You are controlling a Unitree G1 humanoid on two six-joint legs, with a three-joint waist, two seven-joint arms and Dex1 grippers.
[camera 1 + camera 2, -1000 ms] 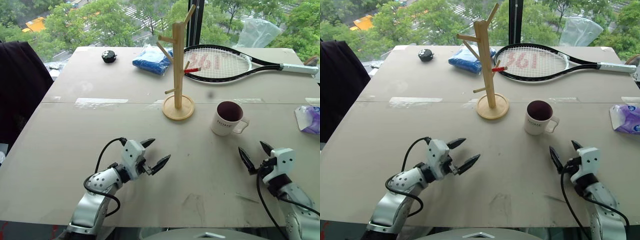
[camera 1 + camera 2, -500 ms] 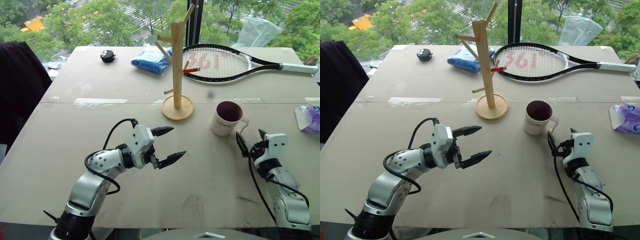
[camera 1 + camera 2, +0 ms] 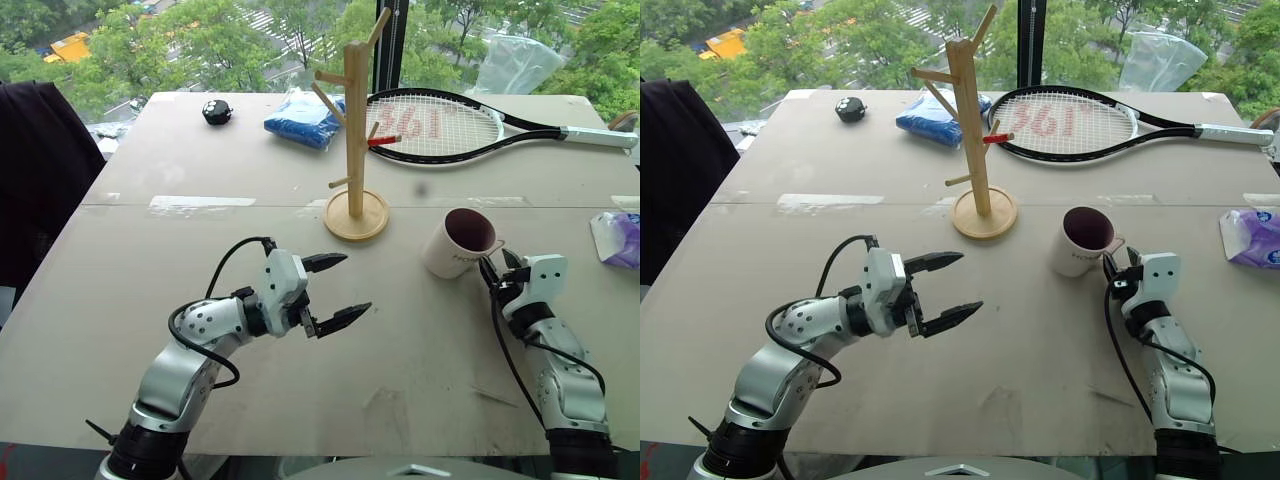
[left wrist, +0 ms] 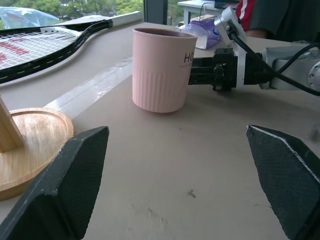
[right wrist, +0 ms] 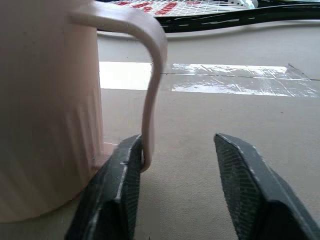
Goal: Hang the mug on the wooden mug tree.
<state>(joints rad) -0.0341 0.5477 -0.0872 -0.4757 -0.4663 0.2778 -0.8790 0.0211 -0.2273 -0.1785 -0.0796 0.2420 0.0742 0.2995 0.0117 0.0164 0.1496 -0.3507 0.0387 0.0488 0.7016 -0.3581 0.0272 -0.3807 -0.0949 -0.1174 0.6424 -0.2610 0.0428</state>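
Observation:
The mug handle's lower end (image 5: pixel 147 159) touches just one finger of my right gripper. I should open the fingers wider, center them on the handle and close them before lifting.
The mug (image 3: pixel 455 250), pale pink with a dark maroon inside, leans on the table right of the wooden mug tree (image 3: pixel 355 120), its mouth tipped toward my right gripper (image 3: pixel 495 272). In the right wrist view the loop handle (image 5: pixel 155 50) stands between that gripper's fingers: it rests against one finger (image 5: pixel 120 190), while the other is clear of it, so the jaws are open with a narrow gap. My left gripper (image 3: pixel 357 283) hovers wide open over the table's middle, pointing toward the mug (image 4: pixel 160 75) and holding nothing.
A tennis racket (image 3: pixel 440 125), a blue bag (image 3: pixel 305 118) and a small black object (image 3: pixel 217 112) lie behind the mug tree. A purple tissue pack (image 3: pixel 620 235) sits at the right edge. A dark cloth (image 3: pixel 40 170) hangs left of the table.
My right gripper slid forward onto the mug's handle and its jaws narrowed; the mug tipped from upright. My left gripper rose and swung right, then held still.

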